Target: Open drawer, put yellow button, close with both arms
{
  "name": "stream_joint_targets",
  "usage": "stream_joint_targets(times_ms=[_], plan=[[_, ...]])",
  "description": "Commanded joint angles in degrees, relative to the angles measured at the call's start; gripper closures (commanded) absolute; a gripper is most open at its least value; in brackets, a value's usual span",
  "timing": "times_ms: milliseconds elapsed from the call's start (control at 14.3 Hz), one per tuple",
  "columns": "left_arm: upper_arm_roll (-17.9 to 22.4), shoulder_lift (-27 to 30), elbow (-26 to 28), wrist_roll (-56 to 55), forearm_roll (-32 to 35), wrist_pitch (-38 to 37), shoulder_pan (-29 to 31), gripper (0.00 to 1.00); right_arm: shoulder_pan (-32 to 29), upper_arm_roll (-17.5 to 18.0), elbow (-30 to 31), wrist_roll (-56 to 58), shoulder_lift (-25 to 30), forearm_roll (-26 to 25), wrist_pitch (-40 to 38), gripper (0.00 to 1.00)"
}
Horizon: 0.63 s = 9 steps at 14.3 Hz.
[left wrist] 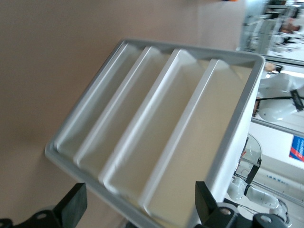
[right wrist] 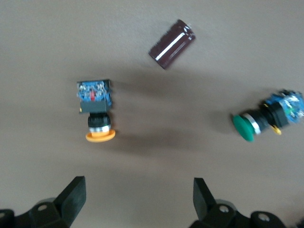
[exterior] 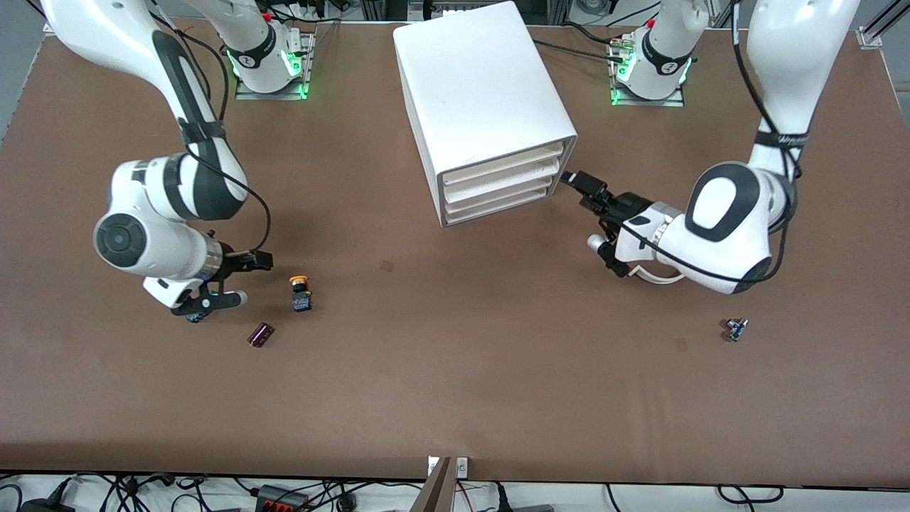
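I see the drawer fronts (exterior: 501, 185) stacked inside the frame of the white cabinet, so I expect the top drawer (exterior: 503, 165) to slide straight out as an open tray when I pull.
The white cabinet (exterior: 483, 85) stands at the middle of the table, and its four drawers look shut. The top drawer (exterior: 503, 165) also shows in the left wrist view (left wrist: 209, 142). My left gripper (exterior: 579, 185) is open and empty, close in front of the drawers at the end toward the left arm; it shows in the left wrist view (left wrist: 140, 209) too. The yellow button (exterior: 301, 291) lies on its side on the table, also in the right wrist view (right wrist: 97, 118). My right gripper (exterior: 257, 262) is open and empty just beside the button (right wrist: 138, 202).
A dark maroon cylinder (exterior: 261, 334) lies nearer the front camera than the yellow button. A green-capped button (right wrist: 266, 118) lies beside them, mostly hidden under my right hand in the front view. A small blue part (exterior: 734, 329) lies toward the left arm's end.
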<state>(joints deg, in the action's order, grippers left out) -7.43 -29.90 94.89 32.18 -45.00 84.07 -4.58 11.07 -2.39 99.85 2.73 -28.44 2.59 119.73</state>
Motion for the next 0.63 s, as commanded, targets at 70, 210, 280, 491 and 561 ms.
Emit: stream_joint_targets(times_ms=[70,210,280,491,561], plan=[[-0.1,1.0,7.3,11.7,-9.9,1.4,0.9,0.00,1.5,-0.2,-3.9,0.8,-4.5,1.4,4.5,0.00],[-0.2,1.1,9.5,14.3,-11.5,1.4,0.9,0.00,1.9,0.4,-6.9,1.0,-7.2,1.4,4.6,0.00],[-0.4,1.3,10.5,14.5,-11.7,1.4,0.8,0.03,1.9,1.0,-7.5,1.0,-8.4,1.4,4.8,0.00],[-2.0,2.6,12.7,14.6,-12.7,1.9,0.5,0.18,2.0,2.3,-7.8,0.7,-11.0,1.4,8.6,0.00],[-2.7,3.6,14.2,14.5,-12.7,3.6,0.5,0.22,2.1,2.3,-7.8,0.6,-11.6,1.4,9.1,0.00]])
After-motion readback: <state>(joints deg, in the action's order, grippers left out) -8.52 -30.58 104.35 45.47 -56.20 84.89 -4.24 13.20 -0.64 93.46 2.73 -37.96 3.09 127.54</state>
